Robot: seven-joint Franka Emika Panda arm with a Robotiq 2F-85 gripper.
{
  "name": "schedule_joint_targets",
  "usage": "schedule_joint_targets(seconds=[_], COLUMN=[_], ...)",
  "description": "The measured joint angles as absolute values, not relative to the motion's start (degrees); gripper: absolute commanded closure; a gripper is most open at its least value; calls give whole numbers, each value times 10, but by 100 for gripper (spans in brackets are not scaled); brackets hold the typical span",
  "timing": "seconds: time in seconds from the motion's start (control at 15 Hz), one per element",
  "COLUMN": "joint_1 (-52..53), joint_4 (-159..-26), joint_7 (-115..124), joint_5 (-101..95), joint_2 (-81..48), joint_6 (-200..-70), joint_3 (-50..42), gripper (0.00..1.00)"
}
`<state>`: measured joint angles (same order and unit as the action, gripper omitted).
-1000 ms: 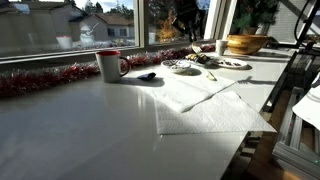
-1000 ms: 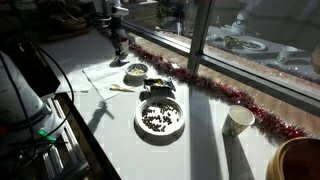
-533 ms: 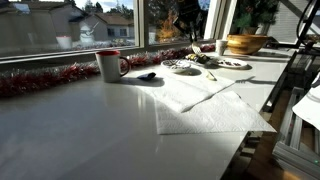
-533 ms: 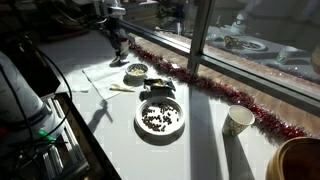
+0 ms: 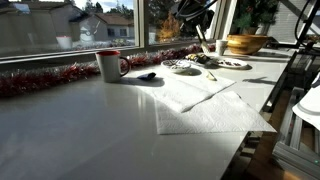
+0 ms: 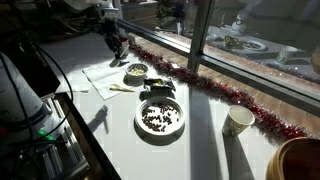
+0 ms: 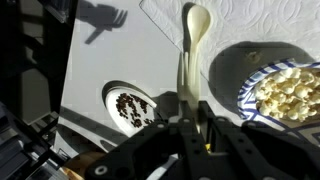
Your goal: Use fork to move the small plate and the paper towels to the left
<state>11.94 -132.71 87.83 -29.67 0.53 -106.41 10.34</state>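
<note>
My gripper should move the fork across and lower it next to the plate's blue rim (image 7: 246, 93), because the fork's teeth are hanging over the cream plastic spoon (image 7: 198, 22), short of the small plate.
My gripper (image 7: 190, 108) is shut on the handle of a pale fork (image 7: 193, 50), which points down toward the table from well above it. In both exterior views the gripper (image 5: 192, 12) (image 6: 113, 30) hangs above the window side of the table. The small plate (image 7: 285, 92), with a blue patterned rim and pale food on it, lies just right of the fork in the wrist view. It also shows in both exterior views (image 5: 182, 67) (image 6: 136, 72). The white paper towels (image 5: 200, 100) (image 6: 95, 75) (image 7: 250, 25) lie flat beside the small plate.
A larger plate with dark food (image 6: 160, 117) (image 7: 130, 105) lies nearby. A white and red mug (image 5: 108, 65), a paper cup (image 6: 238, 121), a wooden bowl (image 5: 245, 43) and red tinsel (image 5: 40, 80) line the window side. A small dark object (image 5: 148, 75) lies near the mug.
My gripper has shifted slightly with the fork, which now hangs above the cream spoon between the plates. Plates and paper towels have not moved.
</note>
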Motion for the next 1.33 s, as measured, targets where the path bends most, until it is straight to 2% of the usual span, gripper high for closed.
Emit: schedule_joint_targets(seconds=[0.4, 0.73, 0.8, 1.0, 1.07, 1.33], joint_1=[133, 144, 147, 146, 146, 147], joint_4=[-1328, -1327, -1326, -1325, -1325, -1326], joint_7=[1059, 1125, 1134, 1137, 1136, 1136], joint_5=[-360, -499, -522, -526, -526, -526], joint_2=[-19, -61, -73, -83, -82, -81], joint_6=[-976, -984, -988, -989, -989, -1014], joint_3=[127, 132, 132, 132, 132, 133], gripper=[97, 97, 87, 87, 97, 97])
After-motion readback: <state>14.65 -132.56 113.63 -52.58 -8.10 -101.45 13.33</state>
